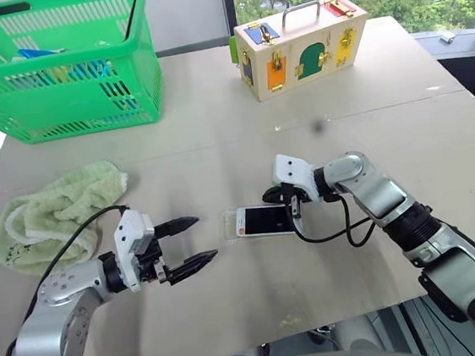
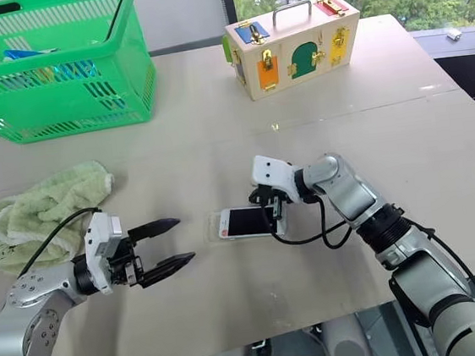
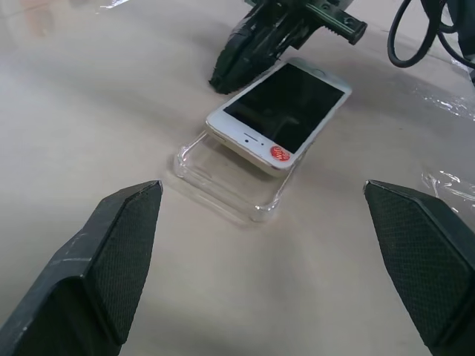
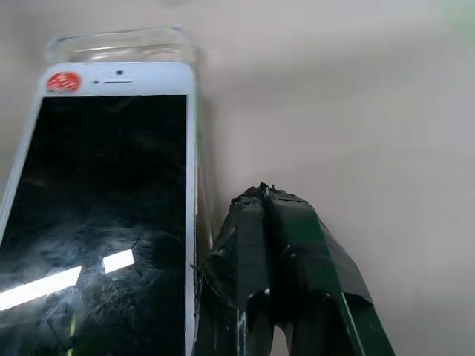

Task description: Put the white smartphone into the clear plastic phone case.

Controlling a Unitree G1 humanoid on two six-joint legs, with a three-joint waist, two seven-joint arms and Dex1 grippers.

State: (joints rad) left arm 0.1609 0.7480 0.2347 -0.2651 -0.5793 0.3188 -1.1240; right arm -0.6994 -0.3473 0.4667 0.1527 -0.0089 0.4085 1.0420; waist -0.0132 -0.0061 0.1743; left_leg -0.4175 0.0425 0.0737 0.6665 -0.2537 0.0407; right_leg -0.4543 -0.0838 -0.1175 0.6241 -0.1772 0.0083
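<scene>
The white smartphone's red sticker end (image 1: 240, 223) is higher than the case's rim, so next my right gripper comes up off the long edge and pushes on the screen (image 1: 266, 219) from above.
The white smartphone (image 1: 265, 220) lies screen up at the table's middle, resting on the clear plastic phone case (image 3: 223, 185). The case's end sticks out past the phone's end that bears a red sticker, and that end of the phone sits above the case's rim. My right gripper (image 1: 271, 196) is shut and empty, its tips low beside the phone's far long edge (image 4: 194, 185); I cannot tell whether they touch it. My left gripper (image 1: 205, 237) stands open a little to the left of the case, pointing at it, with nothing between its fingers (image 3: 111, 252).
A green basket (image 1: 85, 100) with items in it stands at the back left. A green towel (image 1: 54, 210) lies bunched at the left. A wooden lock box (image 1: 300, 44) sits at the back. A black cable (image 1: 337, 234) loops beside the phone's right end.
</scene>
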